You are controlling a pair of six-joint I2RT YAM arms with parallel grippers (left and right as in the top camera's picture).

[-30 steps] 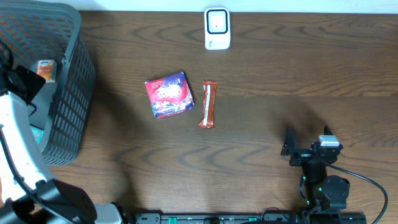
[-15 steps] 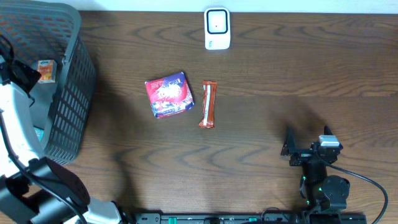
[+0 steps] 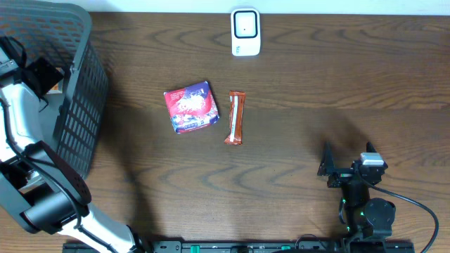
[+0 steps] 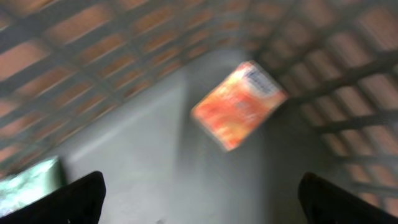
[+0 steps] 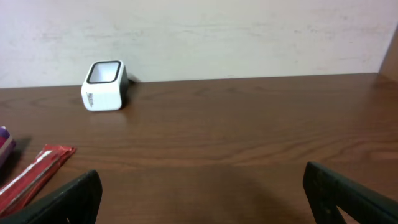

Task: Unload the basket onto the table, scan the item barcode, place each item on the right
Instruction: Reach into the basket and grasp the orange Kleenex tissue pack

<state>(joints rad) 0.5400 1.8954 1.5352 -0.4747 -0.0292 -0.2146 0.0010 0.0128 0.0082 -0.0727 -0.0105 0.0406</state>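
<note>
The orange packet (image 4: 239,104) is clear of the teal packet and within the open span of my left gripper. I go on moving in until the fingers are on both sides of its near end (image 4: 215,127).
The white barcode scanner (image 3: 245,31) stands at the table's far edge; the right wrist view has it far left (image 5: 104,85). On the table's middle lie a red-and-purple packet (image 3: 191,107) and a red bar (image 3: 235,117). My left gripper (image 3: 40,73) hangs open inside the grey basket (image 3: 86,105). In the blurred left wrist view an orange packet (image 4: 239,104) with a Kleenex logo at one end lies on the basket floor ahead of the open left gripper (image 4: 202,199), apart from it. My right gripper (image 3: 347,157) rests open and empty near the front right (image 5: 205,196).
A teal packet (image 4: 28,183) lies at the left of the basket floor. The basket's mesh walls (image 4: 93,56) close in around the left gripper. The red bar's end (image 5: 34,168) shows at the left of the right wrist view.
My left arm has swung toward the far side of the basket, and its gripper now covers the orange packet in the overhead view. The right arm has not moved.
</note>
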